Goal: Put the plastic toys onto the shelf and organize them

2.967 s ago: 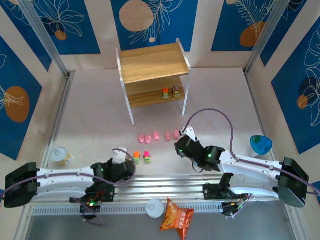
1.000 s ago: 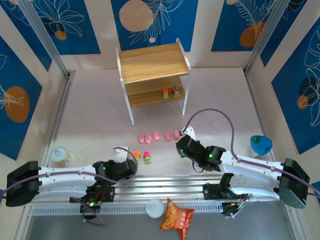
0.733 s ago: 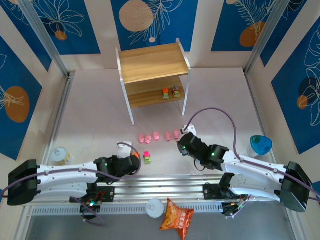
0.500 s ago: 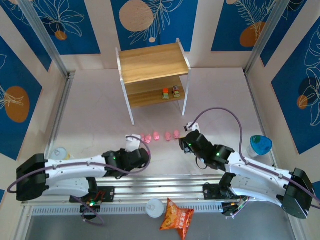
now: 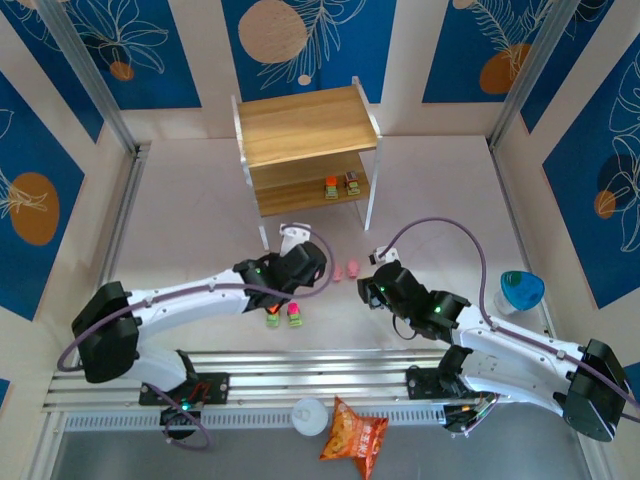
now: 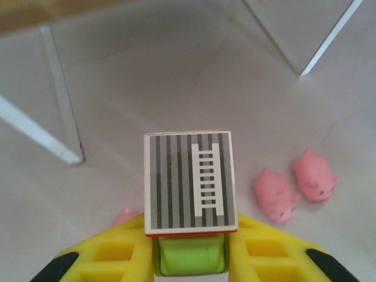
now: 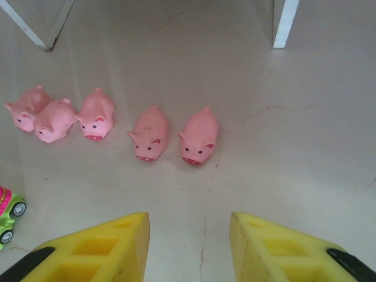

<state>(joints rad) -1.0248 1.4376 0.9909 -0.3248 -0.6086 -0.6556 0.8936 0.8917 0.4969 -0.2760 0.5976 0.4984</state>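
The robot's left gripper should keep carrying the striped toy (image 6: 190, 182), which is upright, until it stands on the lower board (image 5: 311, 189), which is free beside the shelved toys.
My left gripper (image 5: 303, 262) hangs over the left end of the pig row, shut on a blocky toy (image 6: 189, 179) with a grey striped top and a green base. Two pink pigs (image 6: 274, 194) lie to its right and one peeks out at its left. My right gripper (image 7: 188, 247) stands open just short of five pink pigs (image 7: 150, 133); in the top view the right gripper (image 5: 372, 270) is beside the two uncovered pigs (image 5: 345, 270). An orange-topped toy (image 5: 272, 318) and a pink-topped toy (image 5: 294, 316) sit on the table. The shelf (image 5: 305, 125) holds two small toys (image 5: 341, 185) on its lower board.
White shelf legs (image 6: 59, 111) stand just ahead of the left gripper, and another leg (image 7: 285, 23) ahead of the right. An orange snack bag (image 5: 352, 432) and a white lid (image 5: 310, 415) lie by the near rail. A blue cup (image 5: 520, 290) stands at the right.
My left arm has swung forward and right from the near edge, carrying its toy over the pig row. My right gripper has edged slightly right and stays open.
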